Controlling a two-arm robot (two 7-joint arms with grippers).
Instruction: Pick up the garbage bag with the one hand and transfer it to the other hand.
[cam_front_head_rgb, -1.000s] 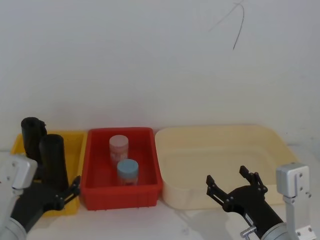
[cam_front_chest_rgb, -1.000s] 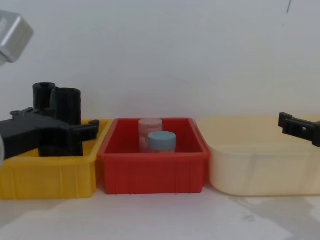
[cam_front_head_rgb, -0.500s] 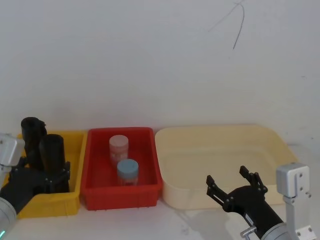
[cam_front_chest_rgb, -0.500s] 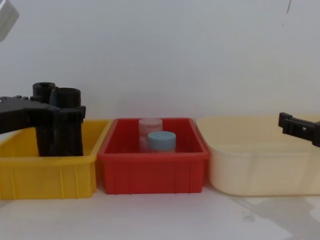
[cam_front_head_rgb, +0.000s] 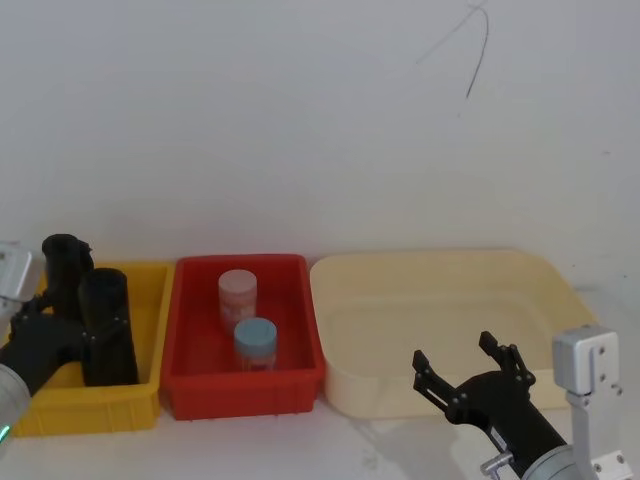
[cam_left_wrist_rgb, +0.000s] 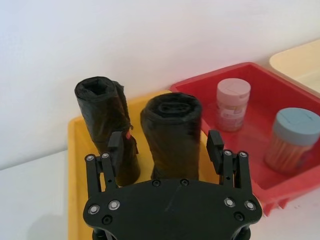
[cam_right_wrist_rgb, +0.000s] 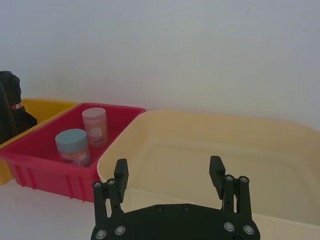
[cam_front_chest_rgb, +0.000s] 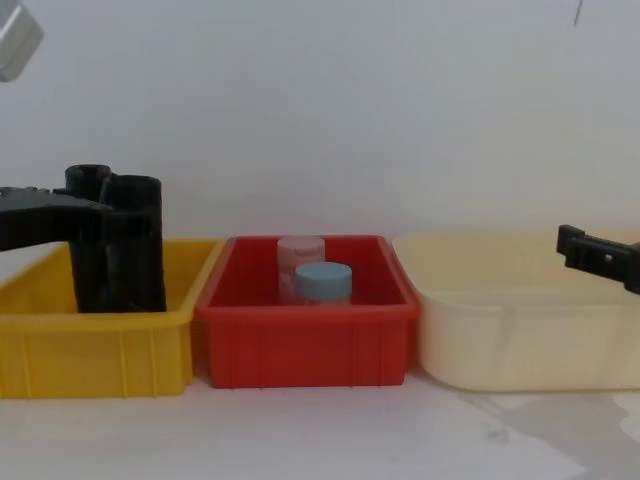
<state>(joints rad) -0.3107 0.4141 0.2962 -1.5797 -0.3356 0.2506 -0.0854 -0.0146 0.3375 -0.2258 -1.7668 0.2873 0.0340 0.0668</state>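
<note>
A yellow gap (cam_left_wrist_rgb: 142, 130) can be seen between the two rolls. The roll with the red mark (cam_left_wrist_rgb: 108, 120) will therefore stay upright when I lift the garbage bag.
Two black rolls stand upright in the yellow bin (cam_front_head_rgb: 140, 405). The plain front one is the garbage bag (cam_front_head_rgb: 106, 330) (cam_left_wrist_rgb: 172, 132) (cam_front_chest_rgb: 136, 245). Behind it stands the roll with a small red mark (cam_left_wrist_rgb: 102, 120) (cam_front_head_rgb: 62, 265). My left gripper (cam_left_wrist_rgb: 166, 145) (cam_front_head_rgb: 75, 330) is open, one finger on each side of the garbage bag's upper part, with small gaps showing. It reaches in from the left in the chest view (cam_front_chest_rgb: 95, 208). My right gripper (cam_front_head_rgb: 465, 368) (cam_right_wrist_rgb: 168, 172) is open and empty, held low in front of the cream tray (cam_front_head_rgb: 440, 270).
A red bin (cam_front_head_rgb: 240, 395) sits between the yellow bin and the cream tray. It holds a pink-lidded jar (cam_front_head_rgb: 238, 293) and a blue-lidded jar (cam_front_head_rgb: 255, 342). A white wall runs close behind all three containers.
My left gripper has risen and moved left, from the yellow bin's front right corner to around the front roll. The right arm has not moved.
</note>
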